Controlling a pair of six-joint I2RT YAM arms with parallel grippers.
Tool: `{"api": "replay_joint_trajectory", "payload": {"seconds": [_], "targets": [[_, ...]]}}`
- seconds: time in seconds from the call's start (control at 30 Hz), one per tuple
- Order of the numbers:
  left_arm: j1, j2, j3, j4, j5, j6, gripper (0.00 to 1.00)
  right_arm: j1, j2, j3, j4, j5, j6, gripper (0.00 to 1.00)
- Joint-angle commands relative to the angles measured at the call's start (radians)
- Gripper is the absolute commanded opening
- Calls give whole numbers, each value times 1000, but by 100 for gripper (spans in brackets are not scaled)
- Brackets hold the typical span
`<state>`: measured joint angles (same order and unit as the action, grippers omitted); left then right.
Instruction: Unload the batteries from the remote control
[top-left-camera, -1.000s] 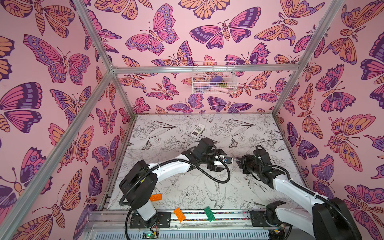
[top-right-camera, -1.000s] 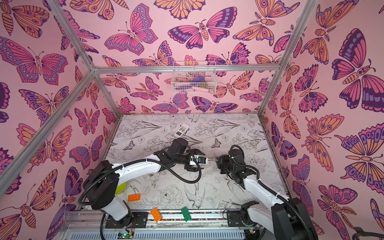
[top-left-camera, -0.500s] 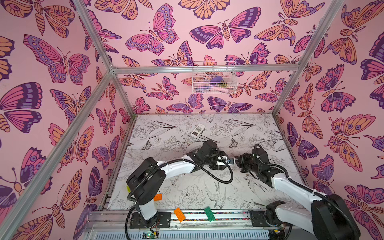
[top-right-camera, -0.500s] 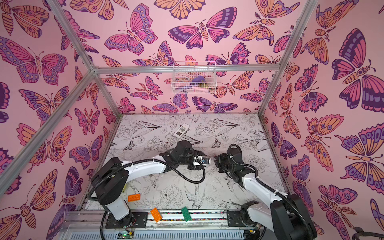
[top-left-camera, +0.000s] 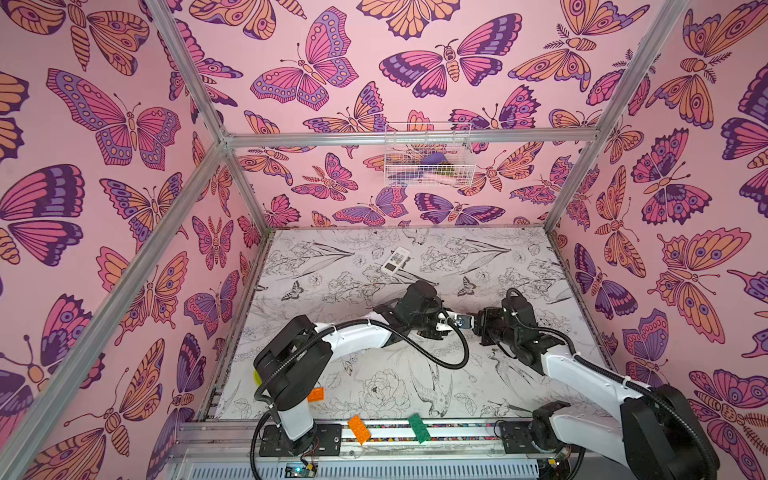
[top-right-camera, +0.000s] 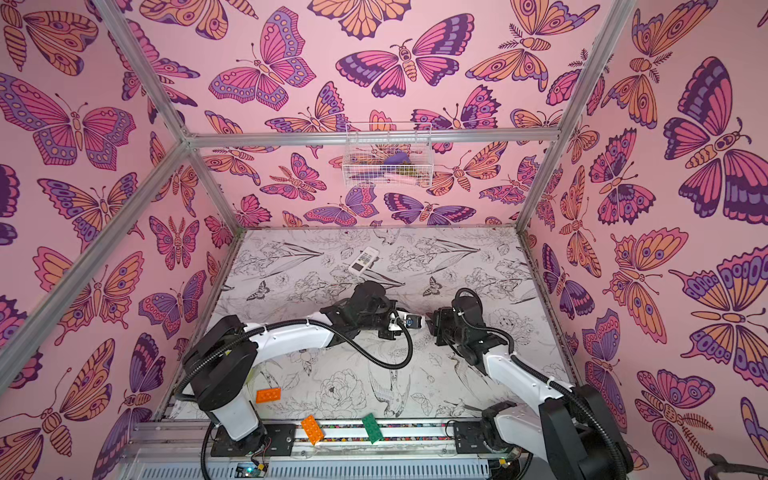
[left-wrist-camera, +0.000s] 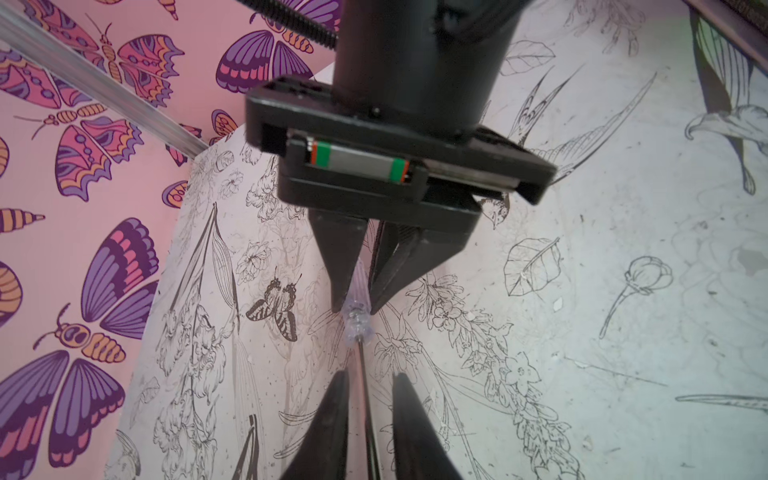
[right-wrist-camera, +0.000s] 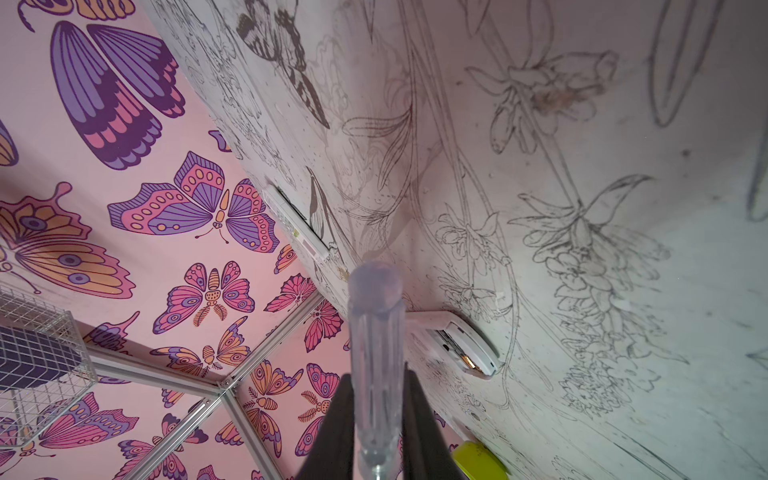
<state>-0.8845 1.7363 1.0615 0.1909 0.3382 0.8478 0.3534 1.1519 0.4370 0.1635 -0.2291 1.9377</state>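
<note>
The screwdriver's handle end (right-wrist-camera: 376, 289) sticks out past the fingers of my right gripper. So my left gripper should hold the screwdriver's shaft (left-wrist-camera: 367, 404) tight before my right gripper takes the handle end-on.
Mid-table in both top views, my left gripper (top-left-camera: 459, 325) and right gripper (top-left-camera: 473, 325) meet tip to tip. My right gripper (right-wrist-camera: 377, 374) is shut on the clear handle of a screwdriver (right-wrist-camera: 376, 332). In the left wrist view its thin metal shaft (left-wrist-camera: 363, 374) runs between my left gripper's (left-wrist-camera: 368, 376) fingers, which stand narrowly apart around it with a gap showing. A white remote control (right-wrist-camera: 457, 345) lies beyond with its compartment open and a copper glint inside. The batteries cannot be made out. Another white remote (top-left-camera: 395, 259) lies towards the back.
A wire basket (top-left-camera: 428, 156) hangs on the back wall. Two orange bricks (top-left-camera: 316, 394) (top-left-camera: 359, 430) and a green brick (top-left-camera: 419, 428) lie at the front edge. A yellow-green object (top-left-camera: 255, 376) sits behind the left arm's base.
My left gripper's jaws have narrowed around the screwdriver's shaft, and the left arm has stretched lower over the table. The right gripper has edged slightly left, still holding the handle.
</note>
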Motion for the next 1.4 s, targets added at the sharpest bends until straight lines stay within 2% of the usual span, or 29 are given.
{"api": "replay_joint_trajectory", "payload": {"seconds": [0.0,0.1,0.17,0.2,0.27,0.3,0.37,0.57,0.7,0.73,0.83,0.87,0.93,1.13,1.2,1.27,1.3,1.37], "targets": [[-5,15,-21,26,-10,-4,18,7,-9,22,16,14,18,0],[-5,14,-27,27,-20,-4,9,8,-13,20,17,13,18,0],[-5,14,-31,27,-34,-3,9,9,-21,20,13,17,18,0],[-5,12,-33,28,-44,1,15,9,-28,19,8,19,18,0],[-5,14,-40,36,-61,8,35,8,-40,22,-7,25,14,0],[-5,14,-43,36,-67,8,38,9,-46,22,-18,29,12,0],[-5,14,-49,32,-71,7,37,8,-53,21,-21,32,11,0],[-5,-1,-55,29,-102,2,18,9,-63,31,-43,38,-6,0],[-5,-8,-56,40,-111,-1,14,9,-69,29,-44,49,-9,0],[-5,-9,-55,41,-110,-13,14,10,-69,27,-44,51,-11,0],[-7,-15,-54,40,-110,-30,32,15,-70,23,-47,55,-13,0],[-7,-15,-54,40,-109,-30,33,16,-72,22,-47,56,-11,0],[-7,-16,-51,41,-108,-27,33,20,-79,19,-50,66,-7,0],[-8,-15,-36,51,-116,-39,21,24,-81,22,-57,75,-10,0],[-10,-13,-31,51,-116,-40,21,28,-76,23,-56,80,-11,0],[-14,-11,-25,56,-116,-34,32,35,-68,22,-49,84,-8,0],[-14,-9,-24,57,-116,-32,34,38,-64,23,-42,86,-5,0],[-16,-8,-16,61,-117,-34,32,41,-55,25,-32,86,-3,0]]}}
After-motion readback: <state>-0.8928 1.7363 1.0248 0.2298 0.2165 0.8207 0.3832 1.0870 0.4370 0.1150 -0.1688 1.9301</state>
